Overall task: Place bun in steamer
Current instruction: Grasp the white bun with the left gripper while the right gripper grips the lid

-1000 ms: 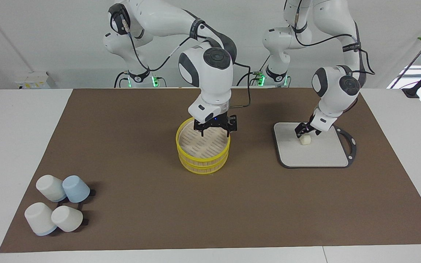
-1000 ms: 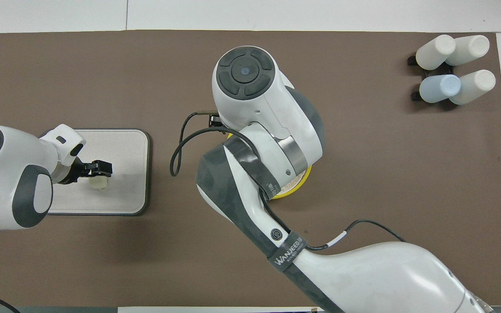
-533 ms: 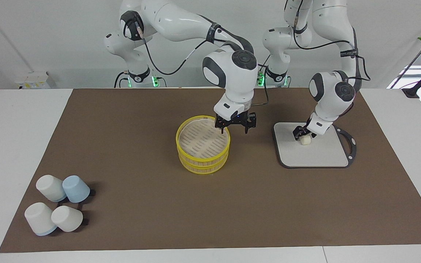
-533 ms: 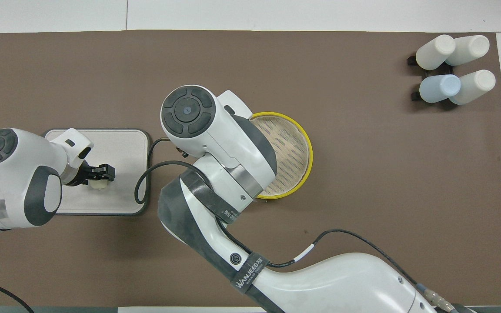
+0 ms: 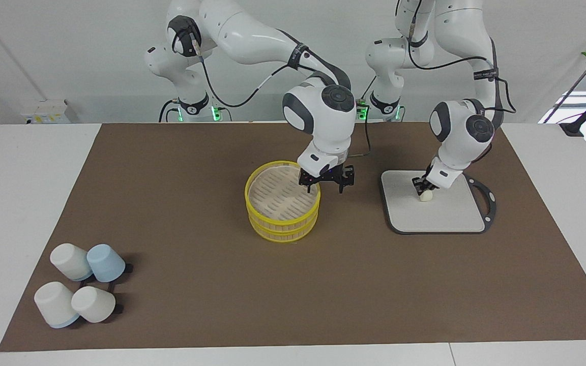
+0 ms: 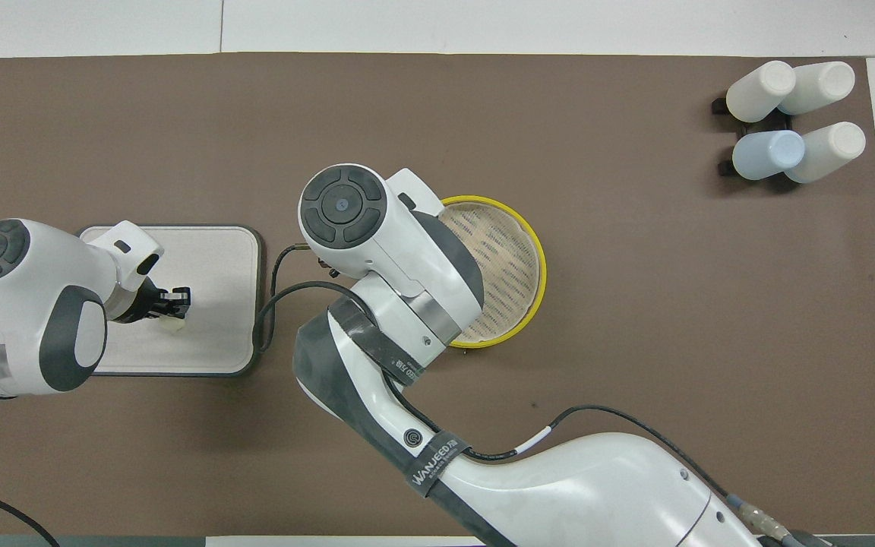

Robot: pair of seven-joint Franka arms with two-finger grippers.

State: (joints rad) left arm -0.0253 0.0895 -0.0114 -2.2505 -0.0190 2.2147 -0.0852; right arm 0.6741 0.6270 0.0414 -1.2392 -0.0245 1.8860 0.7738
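Note:
The steamer's lid [image 5: 280,192] is covering the basket. I should lift the lid off by its rim [image 5: 318,196] with my right gripper before my left gripper brings the bun.
The yellow-rimmed steamer [image 5: 279,226] stands mid-table, its lid still on; it also shows in the overhead view [image 6: 539,282]. The small cream bun [image 5: 426,196] lies on the grey black-rimmed board [image 5: 445,217] toward the left arm's end, and shows in the overhead view [image 6: 176,325]. My left gripper [image 5: 423,187] is down on the board, its fingers closed in on the bun's top; it also shows in the overhead view [image 6: 177,300]. My right gripper [image 5: 325,187] is open and straddles the steamer's rim on the side toward the board. The overhead view hides it under its own arm.
Several upturned cups [image 5: 82,284], white and pale blue, lie on a black rack at the right arm's end, farther from the robots, also in the overhead view [image 6: 791,121]. A brown mat [image 5: 196,284] covers the table.
My right gripper swung from over the steamer's middle to its rim toward the board and lowered. My left gripper's fingers narrowed onto the bun, which stays on the board.

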